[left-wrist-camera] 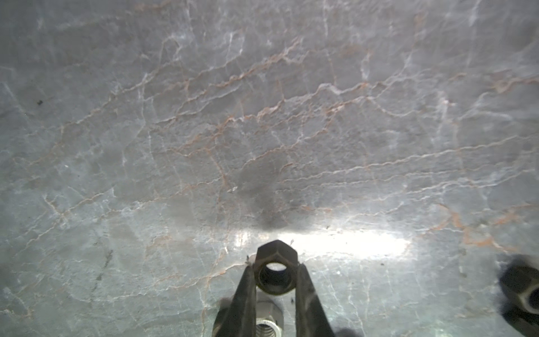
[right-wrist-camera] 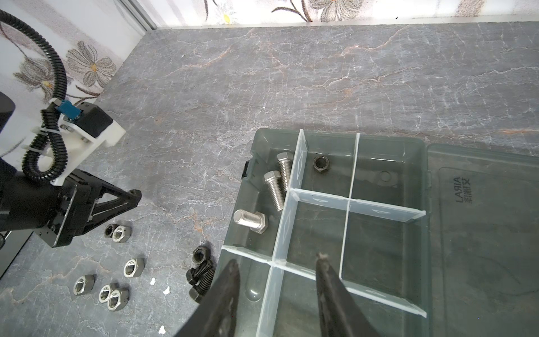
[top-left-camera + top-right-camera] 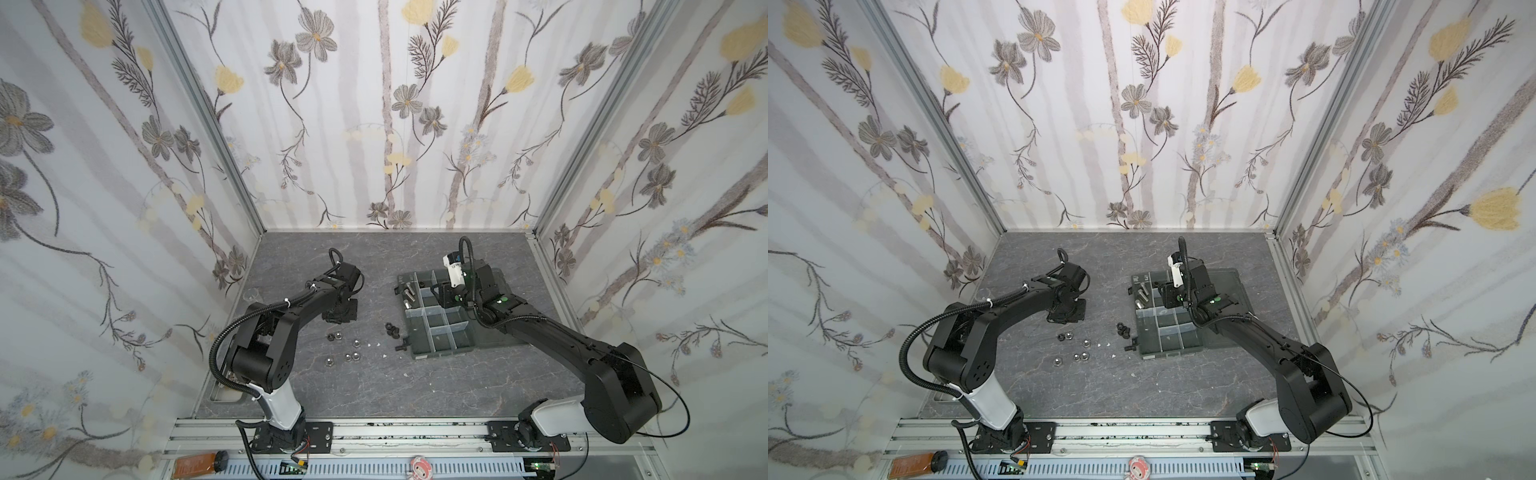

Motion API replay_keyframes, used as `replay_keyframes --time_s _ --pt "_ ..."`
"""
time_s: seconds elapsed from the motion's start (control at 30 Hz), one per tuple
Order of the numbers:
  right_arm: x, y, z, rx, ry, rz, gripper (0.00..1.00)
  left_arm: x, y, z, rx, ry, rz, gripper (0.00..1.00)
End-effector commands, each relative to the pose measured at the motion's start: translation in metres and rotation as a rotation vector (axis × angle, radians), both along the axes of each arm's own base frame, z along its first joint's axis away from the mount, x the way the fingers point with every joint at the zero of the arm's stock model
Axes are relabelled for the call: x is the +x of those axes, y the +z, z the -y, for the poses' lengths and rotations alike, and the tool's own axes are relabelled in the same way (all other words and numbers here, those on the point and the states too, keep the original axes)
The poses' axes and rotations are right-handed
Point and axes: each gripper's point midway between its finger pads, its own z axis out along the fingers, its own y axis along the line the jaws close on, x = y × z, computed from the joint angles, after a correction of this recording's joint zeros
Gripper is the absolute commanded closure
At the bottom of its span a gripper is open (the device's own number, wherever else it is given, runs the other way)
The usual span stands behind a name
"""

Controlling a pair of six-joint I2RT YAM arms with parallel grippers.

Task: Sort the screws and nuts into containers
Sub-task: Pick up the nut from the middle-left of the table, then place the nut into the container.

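The held black nut is the same as the nut in the compartment (image 2: 320, 163) next to the silver screws, so my left gripper should keep carrying it until it hangs over that compartment (image 2: 332, 179).
My left gripper (image 1: 276, 267) is shut on a matte black nut (image 1: 276, 264), low over the table left of the organizer box (image 3: 432, 354); both top views show it (image 3: 340, 316) (image 3: 1065, 315). My right gripper (image 2: 277, 259) stands open and empty above the box's containers (image 2: 318, 227). Three silver screws (image 2: 274, 189) lie in the far left compartment, and one black nut (image 2: 321, 164) lies in the compartment beside it. Several silver nuts (image 2: 134, 267) (image 3: 352, 356) lie loose on the table. A black nut (image 2: 201, 253) and black bolts (image 2: 201, 277) lie against the box's left wall.
The box's open lid (image 2: 481, 233) lies flat on its right side, under my right arm. A small tray lies by the left wall, mostly hidden behind my left arm. White specks (image 3: 378, 344) dot the table between the nuts and the box. A silver nut (image 1: 267, 324) sits right beneath my left fingers.
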Motion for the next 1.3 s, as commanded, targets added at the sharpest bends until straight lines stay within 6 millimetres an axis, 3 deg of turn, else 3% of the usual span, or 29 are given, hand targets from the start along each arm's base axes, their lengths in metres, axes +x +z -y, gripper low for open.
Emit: replay_keyframes --time_s 0.0,0.57,1.0,1.27 --pt "0.002 0.012 -0.002 0.023 0.008 0.04 0.56 0.006 0.011 0.008 -0.008 -0.004 0.021 0.85" --pt "-0.009 0.043 0.012 0.091 -0.05 0.11 0.53 0.05 0.051 0.089 -0.058 -0.12 0.112 0.86" --pt "-0.021 0.03 0.03 0.088 -0.084 0.076 0.52 0.079 0.067 0.154 -0.099 -0.2 0.154 0.87" --pt "-0.028 0.034 0.04 0.099 -0.105 0.083 0.53 0.09 0.07 0.191 -0.141 -0.239 0.177 0.88"
